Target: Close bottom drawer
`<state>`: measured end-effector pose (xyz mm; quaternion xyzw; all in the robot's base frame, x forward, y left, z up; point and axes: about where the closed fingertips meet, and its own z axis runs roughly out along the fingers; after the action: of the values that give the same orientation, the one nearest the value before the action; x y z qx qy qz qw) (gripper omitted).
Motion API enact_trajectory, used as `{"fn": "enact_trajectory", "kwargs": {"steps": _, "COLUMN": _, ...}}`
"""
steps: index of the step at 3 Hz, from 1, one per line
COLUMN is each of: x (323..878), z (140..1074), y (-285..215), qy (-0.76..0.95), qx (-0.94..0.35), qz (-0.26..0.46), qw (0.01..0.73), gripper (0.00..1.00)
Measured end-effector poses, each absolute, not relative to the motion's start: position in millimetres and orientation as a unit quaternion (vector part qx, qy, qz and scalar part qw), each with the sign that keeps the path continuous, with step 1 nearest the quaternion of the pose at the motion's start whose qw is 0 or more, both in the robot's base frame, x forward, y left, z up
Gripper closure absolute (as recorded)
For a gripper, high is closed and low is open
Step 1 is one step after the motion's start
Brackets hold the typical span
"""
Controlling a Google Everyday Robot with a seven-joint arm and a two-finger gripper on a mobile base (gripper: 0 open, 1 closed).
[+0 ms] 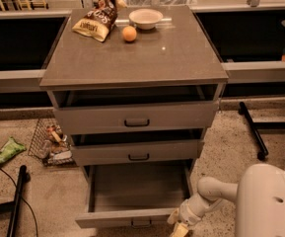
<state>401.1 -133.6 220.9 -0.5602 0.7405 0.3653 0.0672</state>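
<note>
My gripper is just outside the bottom drawer's front corner (171, 217). Next, I move back, come up against the bottom drawer front (160, 220) and push it in.
The bottom drawer (132, 217) is the lowest of three grey drawers. It stands pulled far out, showing a bare grey box interior (139, 186). Its flat front faces me, and its small dark handle is at the lower edge of the view. My gripper (178, 224), with pale yellowish tips on a white arm (212, 191), is low at the right end of the drawer front, just outside its front right corner. Whether it touches the front cannot be told.
The middle drawer (138, 153) and top drawer (136, 118) stand slightly ajar. On the cabinet top are a chip bag (96, 19), an orange (129, 33) and a white bowl (146, 18). A wire basket (51, 143), a green packet (7, 150) and black floor bars (253, 130) surround the cabinet.
</note>
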Motion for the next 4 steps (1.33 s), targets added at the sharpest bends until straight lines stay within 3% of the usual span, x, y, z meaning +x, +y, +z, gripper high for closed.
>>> {"fn": "enact_trajectory", "kwargs": {"steps": 1, "x": 399, "z": 200, "y": -138, "qy": 0.743, "qx": -0.559, "qz": 0.364, "qw": 0.056, "gripper": 0.61}}
{"fn": "enact_trajectory", "kwargs": {"steps": 2, "x": 407, "z": 185, "y": -145, "qy": 0.753, "qx": -0.554, "qz": 0.348, "qw": 0.067, "gripper": 0.57}}
{"fn": "enact_trajectory", "kwargs": {"steps": 3, "x": 421, "z": 175, "y": -150, "qy": 0.754, "qx": -0.56, "qz": 0.336, "qw": 0.078, "gripper": 0.34}}
{"fn": "enact_trajectory", "kwargs": {"steps": 4, "x": 420, "z": 176, "y": -150, "qy": 0.754, "qx": -0.56, "qz": 0.336, "qw": 0.078, "gripper": 0.0}}
